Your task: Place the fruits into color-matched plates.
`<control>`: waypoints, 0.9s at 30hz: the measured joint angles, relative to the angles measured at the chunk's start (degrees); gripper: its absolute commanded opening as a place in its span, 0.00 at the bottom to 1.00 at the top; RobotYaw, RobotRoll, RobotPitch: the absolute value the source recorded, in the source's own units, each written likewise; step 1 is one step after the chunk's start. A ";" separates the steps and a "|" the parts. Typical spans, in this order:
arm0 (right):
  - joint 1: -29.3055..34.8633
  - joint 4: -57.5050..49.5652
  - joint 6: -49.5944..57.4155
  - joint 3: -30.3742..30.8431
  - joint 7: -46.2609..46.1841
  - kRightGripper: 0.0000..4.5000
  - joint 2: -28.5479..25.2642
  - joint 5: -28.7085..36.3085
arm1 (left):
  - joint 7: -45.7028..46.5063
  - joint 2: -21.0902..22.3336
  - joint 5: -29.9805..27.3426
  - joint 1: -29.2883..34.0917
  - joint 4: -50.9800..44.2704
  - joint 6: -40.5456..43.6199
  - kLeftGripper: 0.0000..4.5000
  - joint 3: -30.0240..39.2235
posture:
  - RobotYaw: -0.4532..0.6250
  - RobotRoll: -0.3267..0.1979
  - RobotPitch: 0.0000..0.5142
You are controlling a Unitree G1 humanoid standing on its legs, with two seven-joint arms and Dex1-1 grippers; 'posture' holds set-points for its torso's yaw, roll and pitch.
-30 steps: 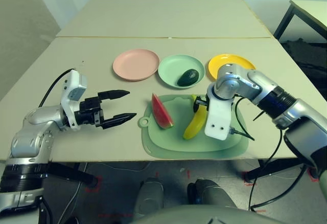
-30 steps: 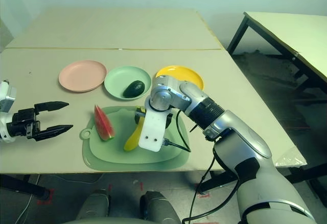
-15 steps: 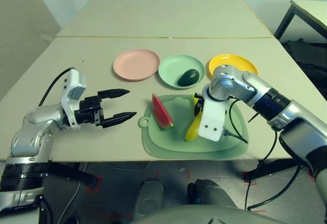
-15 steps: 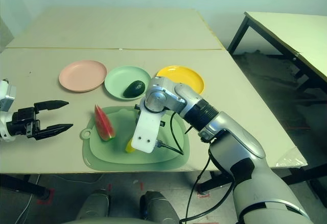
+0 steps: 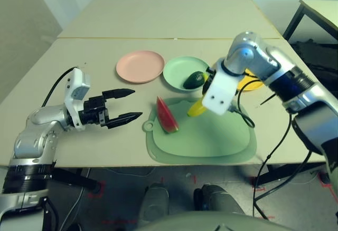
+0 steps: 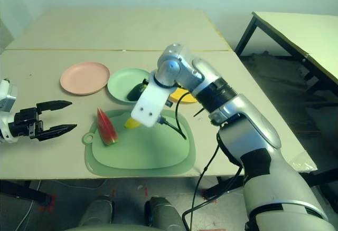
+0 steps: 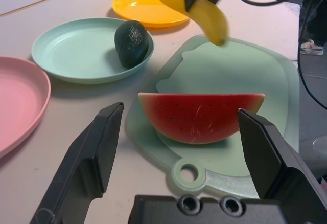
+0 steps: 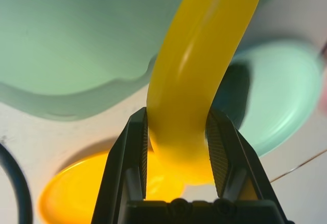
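Observation:
The banana (image 5: 196, 108) is clear of the cutting mat and the yellow plate (image 6: 182, 95) is empty. My right gripper should carry on moving toward that plate and let go of the banana over it.
My right gripper (image 8: 177, 116) is shut on the curved yellow banana (image 5: 196, 108) and holds it in the air above the far edge of the pale-green cutting mat (image 5: 211, 141). The banana hangs between the mint green plate (image 5: 177, 70) and the bright yellow plate (image 5: 251, 83), which my right arm partly hides. The dark green avocado (image 5: 194, 79) lies in the mint green plate. A red watermelon wedge (image 5: 166, 116) rests on the mat's left part. The pale pink plate (image 5: 140, 65) holds nothing. My left gripper (image 5: 134, 103) stands open left of the mat, pointing at the watermelon.
A black cable (image 5: 244, 116) hangs from my right wrist over the mat. A second table (image 5: 317, 7) stands at the far right. A seam (image 5: 158, 38) joins the two tabletops behind the plates.
My right gripper has lifted the banana off the mat and carried it up and away toward the plates. The left arm has hardly moved.

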 measured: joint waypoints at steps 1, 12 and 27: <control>-0.52 3.50 -0.49 0.10 -1.45 0.37 0.44 -1.17 | 0.12 -0.01 0.00 0.00 0.01 0.00 1.00 -0.02 | 0.58 0.62 0.19; -6.50 29.34 1.71 1.13 -21.12 0.37 2.43 -12.34 | 0.75 0.15 -0.32 3.55 -1.58 0.19 1.00 0.76 | 0.57 0.62 0.20; -5.33 34.34 11.46 1.27 -37.53 0.37 1.06 -19.71 | 1.50 0.45 -0.54 5.57 -3.58 1.03 1.00 1.64 | 0.56 0.62 0.22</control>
